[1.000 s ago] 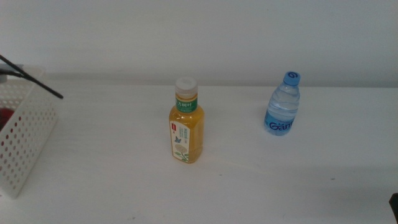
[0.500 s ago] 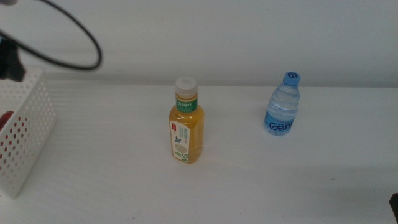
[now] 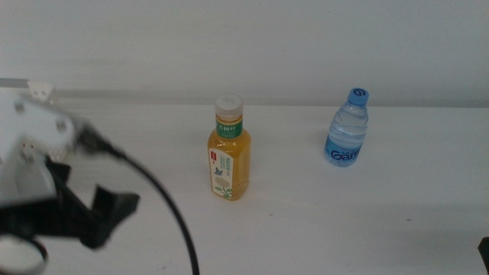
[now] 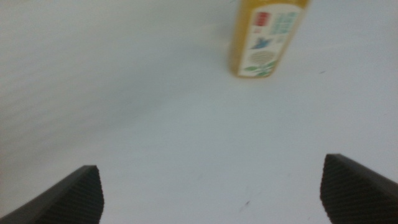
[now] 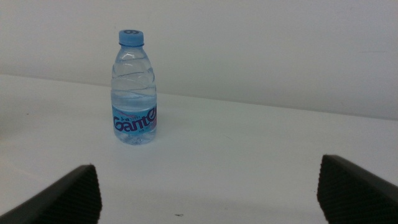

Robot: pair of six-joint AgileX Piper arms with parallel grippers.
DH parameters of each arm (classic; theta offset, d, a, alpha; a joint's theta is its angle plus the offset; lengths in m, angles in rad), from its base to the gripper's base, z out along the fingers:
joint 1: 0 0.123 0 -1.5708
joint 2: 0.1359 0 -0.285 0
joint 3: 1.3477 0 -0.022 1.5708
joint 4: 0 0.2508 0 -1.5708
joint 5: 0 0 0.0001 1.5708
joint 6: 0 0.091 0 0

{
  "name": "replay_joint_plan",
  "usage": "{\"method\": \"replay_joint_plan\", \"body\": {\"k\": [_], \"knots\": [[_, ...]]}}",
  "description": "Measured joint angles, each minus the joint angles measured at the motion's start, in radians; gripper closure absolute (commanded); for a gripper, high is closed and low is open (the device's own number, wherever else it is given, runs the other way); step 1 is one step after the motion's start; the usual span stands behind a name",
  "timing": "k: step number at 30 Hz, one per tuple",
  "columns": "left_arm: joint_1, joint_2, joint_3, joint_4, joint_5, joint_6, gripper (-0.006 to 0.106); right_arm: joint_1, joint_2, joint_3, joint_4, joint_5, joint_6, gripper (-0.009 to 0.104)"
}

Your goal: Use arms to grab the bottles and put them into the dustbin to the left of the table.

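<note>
My left gripper is tipped down at the table [image 4: 211, 143] short of the upright orange bottle, so next I lower it and make it level, then reach forward around the bottle's body [image 3: 230, 164].
An orange-yellow bottle [image 3: 229, 149] with a green label and cream cap stands upright mid-table; its lower part also shows in the left wrist view as the orange bottle [image 4: 266, 37]. A small clear water bottle [image 3: 349, 130] with a blue cap stands upright to its right, and the right wrist view faces this water bottle [image 5: 134, 90]. The left arm [image 3: 46, 153] fills the left side, well short of the orange bottle. My left gripper [image 4: 211, 193] is open and empty above bare table. My right gripper [image 5: 208, 193] is open and empty, far from the water bottle. The left arm hides the white basket.
The white table [image 3: 321, 221] stretches wide between and in front of the two bottles. A black cable [image 3: 172, 214] trails from the left arm down to the picture's bottom edge. A dark tip of the right gripper [image 3: 484, 248] shows at the bottom right corner.
The left arm has swung from the far left edge into the view and over the table, covering the white basket that showed before. Both bottles stand where they were.
</note>
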Motion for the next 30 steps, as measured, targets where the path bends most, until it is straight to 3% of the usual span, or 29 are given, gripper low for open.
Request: {"method": "replay_joint_plan", "body": {"k": [7,22,25,30], "knots": [[-0.163,-0.133,0.257,-0.070,-0.336,0.007,0.007,0.000,0.000,0.000,0.000,0.000,0.000,0.003],[-0.178,-0.147,0.293,-0.093,-0.496,0.007,0.007,0.000,0.000,0.000,0.000,0.000,0.000,0.003],[-0.178,-0.147,0.305,0.011,-0.536,-0.086,0.007,0.000,0.000,0.000,0.000,0.000,0.000,0.003],[-0.194,-0.147,0.358,0.355,-0.626,-0.493,0.007,0.000,0.000,0.000,0.000,0.000,0.000,0.003]]}}
